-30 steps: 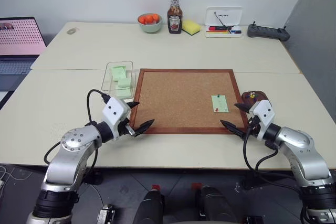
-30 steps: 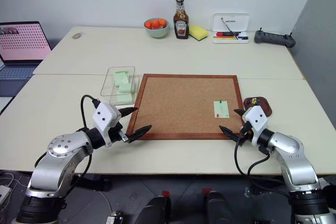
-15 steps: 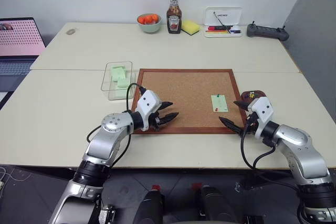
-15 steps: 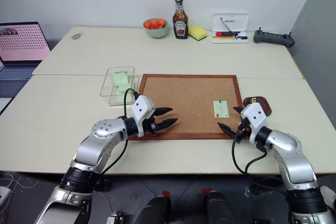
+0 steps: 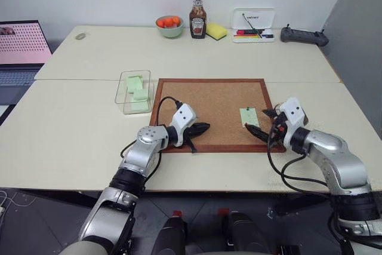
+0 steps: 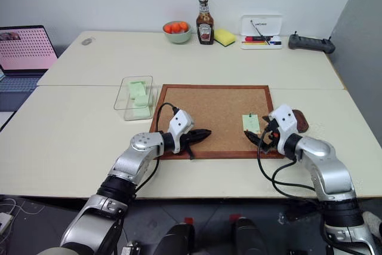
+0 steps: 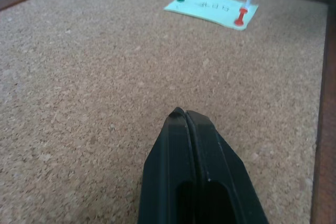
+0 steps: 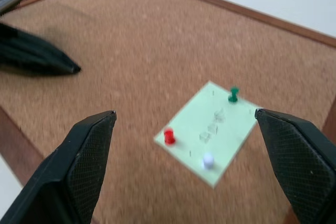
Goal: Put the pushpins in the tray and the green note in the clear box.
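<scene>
My right gripper should pull the green pushpin [image 8: 233, 94] and put it in the tray nearby before the note moves, since pushpins fix the green note [image 8: 207, 132] to the corkboard.
The green note [image 5: 249, 116] lies pinned on the right side of the corkboard [image 5: 209, 103]. A green pushpin [image 8: 233, 95] stands at the middle of the note's far edge and a red pushpin [image 8: 169, 136] at one corner, with a white pin [image 8: 208, 161] beside them. My right gripper [image 5: 261, 122] is open, its tips just right of the note and straddling it in the right wrist view. My left gripper [image 5: 206, 128] is shut and empty, low over the board's front left part and pointing toward the note. The tray [image 6: 302, 125] peeks out behind my right hand. The clear box [image 5: 121, 88] stands left of the board with green slips in it.
At the back of the table stand a green bowl of orange fruit [image 5: 170, 25], a ketchup bottle [image 5: 198, 7], a yellow sponge [image 5: 217, 30], a white tray with pens [image 5: 253, 19] and a black controller [image 5: 304, 36]. A laptop [image 5: 21, 46] sits far left.
My left gripper swung right from the table's front onto the corkboard and shut. My right gripper crept left and forward to the note, staying open.
</scene>
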### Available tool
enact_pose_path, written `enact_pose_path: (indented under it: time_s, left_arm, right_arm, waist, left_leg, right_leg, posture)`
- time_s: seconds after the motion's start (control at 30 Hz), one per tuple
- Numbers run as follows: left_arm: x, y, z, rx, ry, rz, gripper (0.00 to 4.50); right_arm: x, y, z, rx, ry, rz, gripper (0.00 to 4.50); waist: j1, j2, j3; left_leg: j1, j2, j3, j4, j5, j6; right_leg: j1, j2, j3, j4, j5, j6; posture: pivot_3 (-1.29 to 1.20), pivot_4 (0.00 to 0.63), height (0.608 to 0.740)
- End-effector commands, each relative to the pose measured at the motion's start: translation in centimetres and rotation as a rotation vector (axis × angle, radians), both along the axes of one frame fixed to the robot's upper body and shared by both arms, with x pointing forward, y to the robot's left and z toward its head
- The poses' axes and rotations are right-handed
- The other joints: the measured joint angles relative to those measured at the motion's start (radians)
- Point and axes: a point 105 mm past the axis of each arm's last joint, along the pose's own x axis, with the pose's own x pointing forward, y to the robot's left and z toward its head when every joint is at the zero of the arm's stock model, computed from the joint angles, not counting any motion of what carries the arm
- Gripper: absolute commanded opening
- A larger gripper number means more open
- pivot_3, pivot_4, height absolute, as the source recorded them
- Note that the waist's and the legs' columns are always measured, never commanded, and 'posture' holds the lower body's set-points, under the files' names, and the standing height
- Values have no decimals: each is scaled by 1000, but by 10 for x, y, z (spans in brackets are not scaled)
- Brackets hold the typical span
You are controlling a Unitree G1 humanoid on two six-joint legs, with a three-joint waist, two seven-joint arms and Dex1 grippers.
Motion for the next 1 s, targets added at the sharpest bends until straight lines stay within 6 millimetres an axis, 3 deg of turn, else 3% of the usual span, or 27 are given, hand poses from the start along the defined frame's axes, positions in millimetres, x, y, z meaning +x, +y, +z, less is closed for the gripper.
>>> enact_pose_path:
  time_s: [0.03, 0.37, 0.6, 1.0]
  left_arm:
    - [-5, -2, -12, 20, 34, -29, 61]
    - [-15, -6, -12, 23, 19, -79, 61]
    - [-18, -7, -13, 24, 21, -81, 0]
    - [-18, -5, -13, 28, 27, -75, 0]
  right_arm:
    - [16, 5, 11, -21, -33, -15, 4500]
    - [59, 2, 2, -128, -48, -60, 4500]
    - [69, 0, -11, -172, -36, -71, 3172]
    - [69, 2, -13, -146, -30, -56, 698]
  waist:
    - [1, 0, 0]
    - [-1, 1, -1]
    - [-1, 1, -1]
    - [-2, 1, -1]
  left_leg:
    - [0, 0, 0, 0, 0, 0]
    - [1, 0, 3, 0, 0, 0]
    - [3, 0, 6, -1, 0, 0]
    - [7, 0, 15, -1, 0, 1]
  right_leg:
    - [0, 0, 0, 0, 0, 0]
    - [0, 0, 3, 0, 1, 1]
    - [0, 0, 7, 0, 1, 2]
    - [0, 0, 17, 0, 3, 5]
  posture:
    - [0, 150, 740]
    - [0, 150, 740]
    - [0, 150, 740]
    - [0, 150, 740]
